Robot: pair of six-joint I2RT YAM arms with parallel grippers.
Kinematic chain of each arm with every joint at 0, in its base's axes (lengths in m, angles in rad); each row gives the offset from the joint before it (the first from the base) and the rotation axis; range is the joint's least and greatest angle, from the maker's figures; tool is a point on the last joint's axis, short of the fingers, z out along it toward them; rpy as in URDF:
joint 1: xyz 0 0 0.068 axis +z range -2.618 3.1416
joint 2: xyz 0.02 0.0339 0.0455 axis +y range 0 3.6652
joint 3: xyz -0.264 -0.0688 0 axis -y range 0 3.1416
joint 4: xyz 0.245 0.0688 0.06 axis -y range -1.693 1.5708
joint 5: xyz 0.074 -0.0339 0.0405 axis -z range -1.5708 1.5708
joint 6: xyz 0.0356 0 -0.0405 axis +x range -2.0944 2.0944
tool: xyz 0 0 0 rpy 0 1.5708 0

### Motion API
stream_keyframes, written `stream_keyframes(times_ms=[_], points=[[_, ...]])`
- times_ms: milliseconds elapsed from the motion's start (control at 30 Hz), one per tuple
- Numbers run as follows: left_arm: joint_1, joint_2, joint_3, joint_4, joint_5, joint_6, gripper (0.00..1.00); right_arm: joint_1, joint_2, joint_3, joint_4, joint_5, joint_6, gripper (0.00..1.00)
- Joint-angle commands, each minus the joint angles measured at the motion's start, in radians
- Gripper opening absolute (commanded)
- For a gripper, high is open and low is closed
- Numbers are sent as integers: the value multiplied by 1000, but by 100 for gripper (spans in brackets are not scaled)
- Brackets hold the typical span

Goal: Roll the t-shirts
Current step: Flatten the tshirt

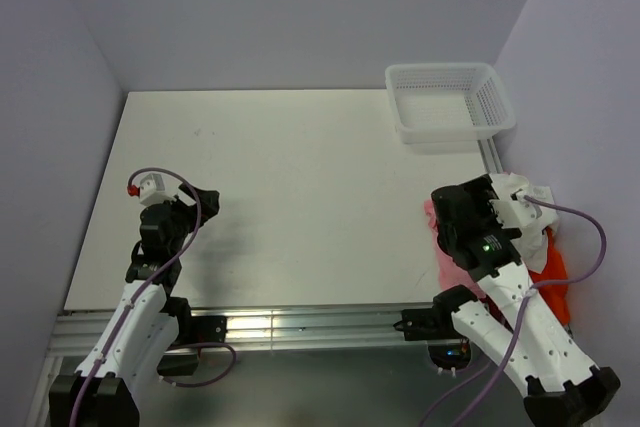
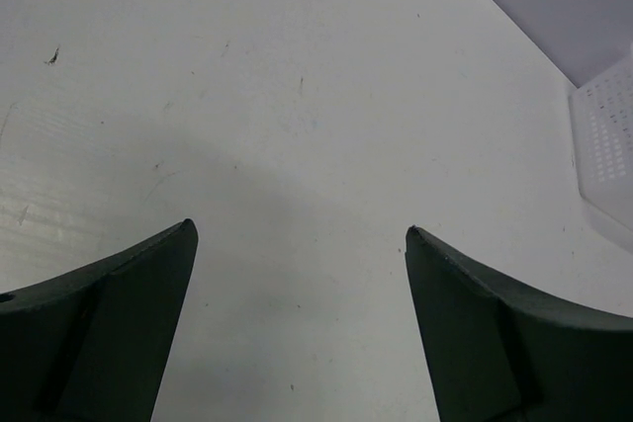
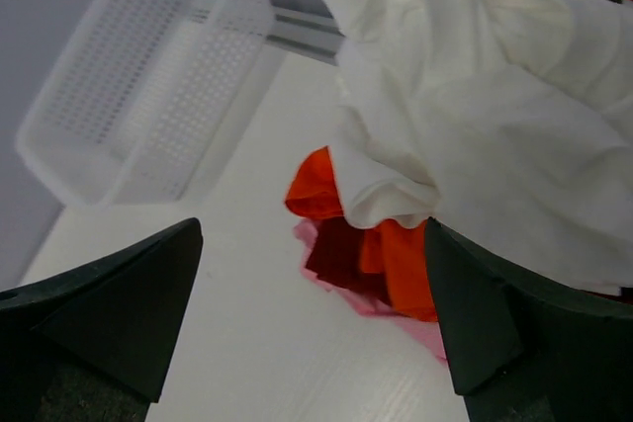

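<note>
The white shirt (image 3: 524, 135) is on top of the orange-red one, so the robot's right gripper keeps moving, open, toward its raised folds (image 3: 430, 86) and closes there.
The t-shirts lie in a crumpled pile at the table's right edge. A white shirt (image 3: 495, 96) is on top, an orange-red one (image 3: 396, 254) under it, and pink cloth (image 3: 391, 311) at the bottom. In the top view the white shirt (image 1: 530, 202) and orange-red shirt (image 1: 556, 277) show behind the right arm. My right gripper (image 3: 312, 234) is open and empty, just left of the pile, its right finger close to the cloth; it also shows in the top view (image 1: 465, 192). My left gripper (image 2: 300, 229) is open and empty over bare table at the left (image 1: 200, 202).
A white plastic mesh basket (image 1: 450, 102) stands empty at the far right corner of the white table (image 1: 300, 167); it also shows in the right wrist view (image 3: 129, 96) and the left wrist view (image 2: 608, 145). An aluminium rail (image 1: 300, 327) runs along the near edge.
</note>
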Motion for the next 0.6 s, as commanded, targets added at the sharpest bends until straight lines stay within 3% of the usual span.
stream_keyframes(times_ms=[0,200,567], points=[[3,-7,33,41,11,1,92,-47,85,52,-173,66,74,100],[3,-27,28,36,7,3,92,-217,178,89,-112,-21,-45,100],[3,-18,31,35,10,3,92,-501,321,-3,167,-279,-219,100]])
